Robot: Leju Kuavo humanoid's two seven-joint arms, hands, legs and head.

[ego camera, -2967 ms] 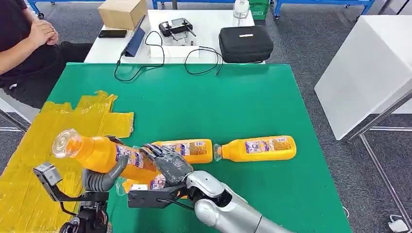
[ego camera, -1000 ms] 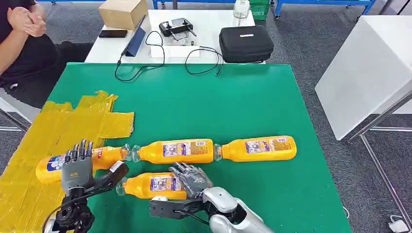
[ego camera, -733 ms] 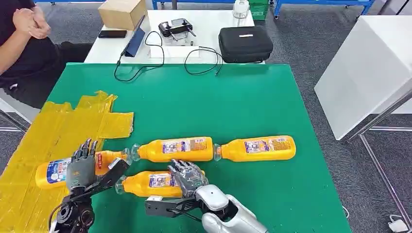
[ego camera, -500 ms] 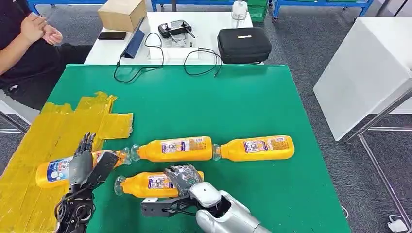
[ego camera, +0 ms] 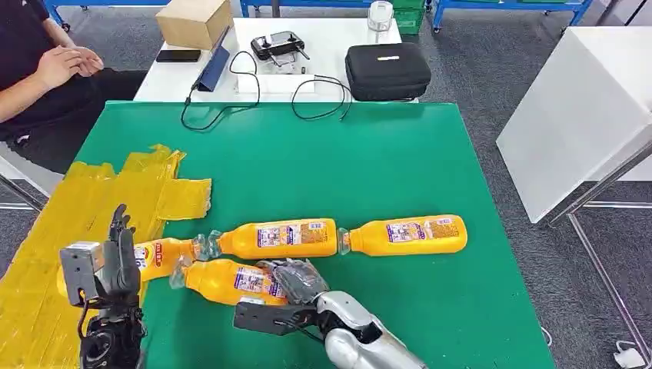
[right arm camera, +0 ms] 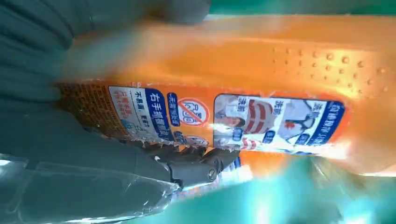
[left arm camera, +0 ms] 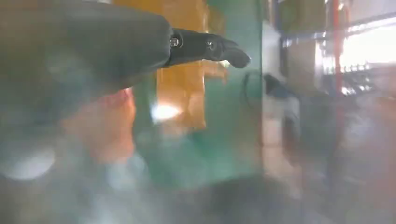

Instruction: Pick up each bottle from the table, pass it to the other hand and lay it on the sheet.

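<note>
My gripper will reveal a big logo hidden underneath when I turn over the orange bottle in my right gripper (ego camera: pixel 219 282), as the bottle shows its small-print label (ego camera: pixel 257 281).
My right hand (ego camera: pixel 296 278) grips the nearest orange bottle (ego camera: pixel 223 278) around its body, and the bottle lies slanted with its cap end toward my left hand. The right wrist view shows that bottle's label (right arm camera: pixel 261 121) close up, with my fingers (right arm camera: pixel 196 165) wrapped under it. My left hand (ego camera: pixel 115 257) is open, fingers pointing up, and holds nothing. Just behind it a bottle (ego camera: pixel 160 256) lies at the edge of the yellow sheet (ego camera: pixel 84 204). Two more bottles (ego camera: pixel 278 237) (ego camera: pixel 407 234) lie end to end on the green table (ego camera: pixel 323 161).
A person sits at the far left (ego camera: pixel 46 77). Behind the green table a white table (ego camera: pixel 231 69) carries a cardboard box (ego camera: pixel 194 19), a black case (ego camera: pixel 387 69), cables and a controller. A white cabinet (ego camera: pixel 577 100) stands to the right.
The bottle my left hand held three seconds ago now lies on the sheet, and that hand has let go and come down. My right hand has closed on the nearest bottle and swung it leftward.
</note>
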